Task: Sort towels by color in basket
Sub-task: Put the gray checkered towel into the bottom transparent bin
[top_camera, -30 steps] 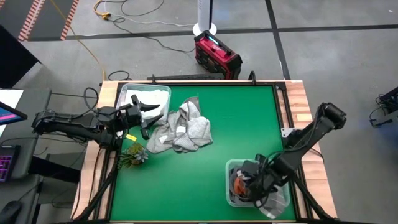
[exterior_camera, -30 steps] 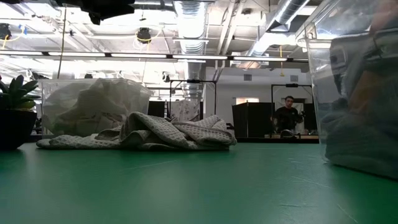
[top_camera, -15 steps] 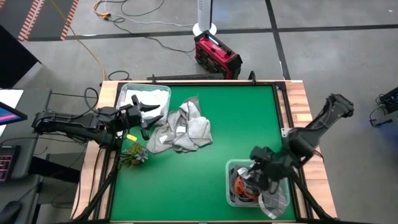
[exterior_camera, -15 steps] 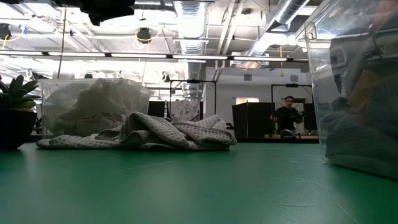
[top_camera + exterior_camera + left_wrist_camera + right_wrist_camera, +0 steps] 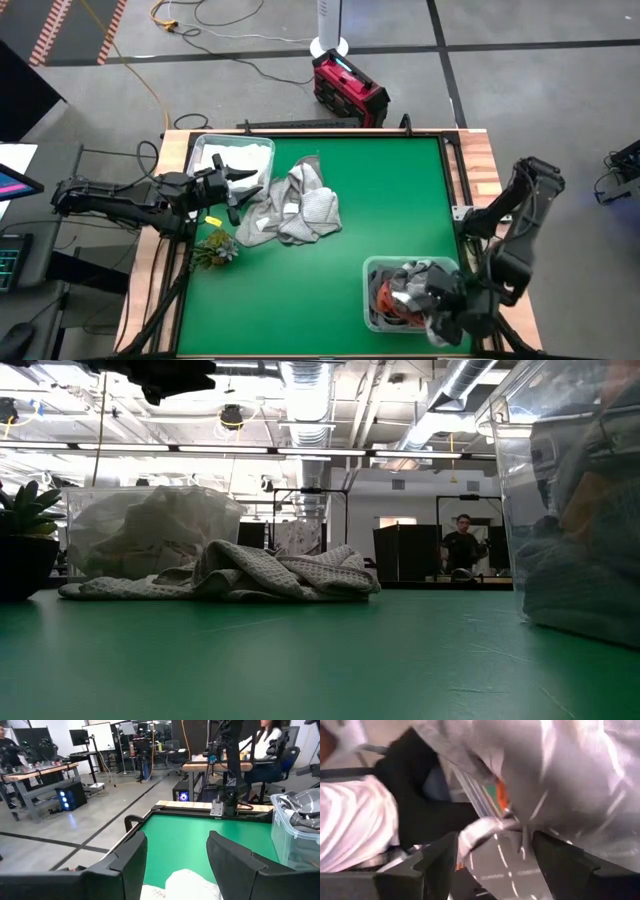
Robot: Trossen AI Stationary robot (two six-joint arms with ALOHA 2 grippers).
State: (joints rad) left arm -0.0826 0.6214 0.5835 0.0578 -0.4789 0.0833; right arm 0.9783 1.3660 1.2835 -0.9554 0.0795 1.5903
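The grey checked towel is hanging over the clear bin's near rim [image 5: 437, 334], so next my right gripper goes back and pushes the towel in among the other towels [image 5: 396, 296] first.
A heap of grey checked and light grey towels [image 5: 295, 205] lies on the green mat at the far left; it also shows in the low view [image 5: 250, 575]. White towels fill a bin [image 5: 232, 150] at the far left corner. My left gripper [image 5: 245, 188] hangs open and empty between that bin and the heap, with white cloth [image 5: 192, 885] below it. A clear bin [image 5: 372, 300] at the near right holds rust orange, dark grey and grey checked towels [image 5: 570, 780]. My right gripper [image 5: 425, 290] is open right above those towels.
A small green plant [image 5: 215, 247] stands at the left edge, near the heap. A grey cloth [image 5: 440, 328] hangs over the clear bin's near right corner. The middle of the mat [image 5: 390, 200] is bare. People sit at desks beyond the table.
My right arm has swung its forearm toward the table's near edge and turned its wrist. Its gripper has risen out of the clear bin and shifted toward the bin's right side. The towels in the bin have been stirred.
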